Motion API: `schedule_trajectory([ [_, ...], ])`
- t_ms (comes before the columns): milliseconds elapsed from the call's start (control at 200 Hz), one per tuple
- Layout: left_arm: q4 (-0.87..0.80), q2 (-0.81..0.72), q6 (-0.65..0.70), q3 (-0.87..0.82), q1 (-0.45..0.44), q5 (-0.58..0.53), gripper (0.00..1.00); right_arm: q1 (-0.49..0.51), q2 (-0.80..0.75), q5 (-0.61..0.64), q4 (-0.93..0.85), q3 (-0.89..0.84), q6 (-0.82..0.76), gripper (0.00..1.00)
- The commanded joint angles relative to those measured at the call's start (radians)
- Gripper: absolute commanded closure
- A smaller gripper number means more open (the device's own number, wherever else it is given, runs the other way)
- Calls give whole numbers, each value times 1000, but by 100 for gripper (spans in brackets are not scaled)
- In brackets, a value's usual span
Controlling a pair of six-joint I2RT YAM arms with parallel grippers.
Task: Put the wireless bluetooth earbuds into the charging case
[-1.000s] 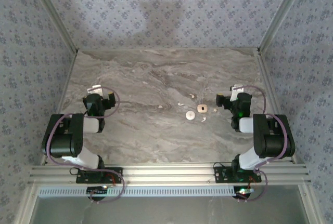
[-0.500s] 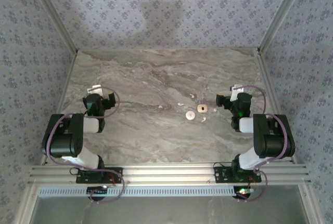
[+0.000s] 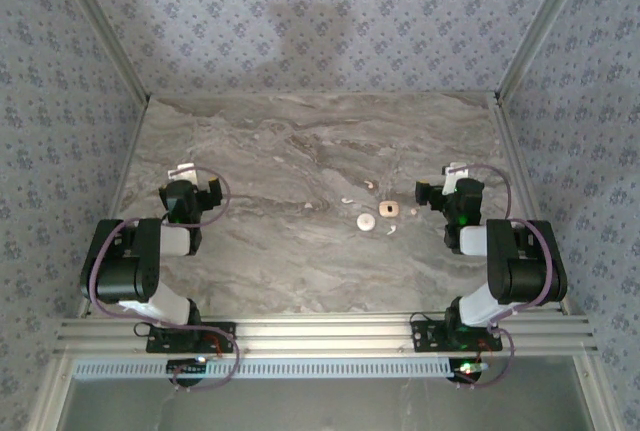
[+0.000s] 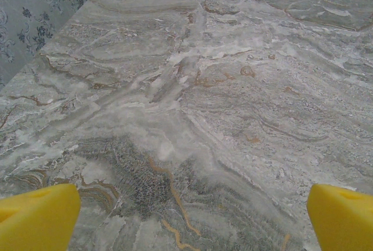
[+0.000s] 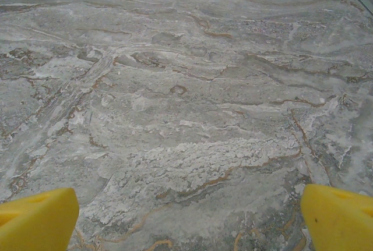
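Note:
The round white disc (image 3: 366,222) is far away from my left gripper, so my right gripper should pick up the disc and bring it to my left gripper.
Several tiny white curved earbuds lie scattered mid-table: one (image 3: 347,200) to the left, one (image 3: 369,185) behind, one (image 3: 392,228) in front. Among them sit a round white disc (image 3: 364,220) and a pinkish-tan squarish piece (image 3: 388,211); I cannot tell which of these is the charging case. My left gripper (image 3: 197,180) stands open far to their left, low over bare marble. My right gripper (image 3: 440,180) stands open just right of the cluster. In the wrist views, the left gripper (image 4: 192,222) and right gripper (image 5: 189,222) show yellow fingertips (image 4: 38,216) wide apart with only tabletop between them.
The marble table (image 3: 300,281) is walled by patterned panels on the left, back and right, with metal corner posts (image 3: 105,41). An aluminium rail (image 3: 320,333) carrying both arm bases runs along the near edge.

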Motion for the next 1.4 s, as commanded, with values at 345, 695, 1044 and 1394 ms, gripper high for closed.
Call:
schedule_trajectory([
  [345, -298, -122, 46, 145, -33, 11, 7, 20, -187, -3, -409, 162, 16, 0],
  [695, -909, -351, -139, 358, -228, 74, 15, 146, -413, -55, -1265, 435, 126, 5],
  [1044, -1103, -469, -321, 266, -368, 148, 16, 425, -297, -62, -1599, 612, 177, 29],
  [1394, -1137, -554, -372, 183, -368, 161, 16, 568, 45, -8, -1677, 802, 131, 35],
])
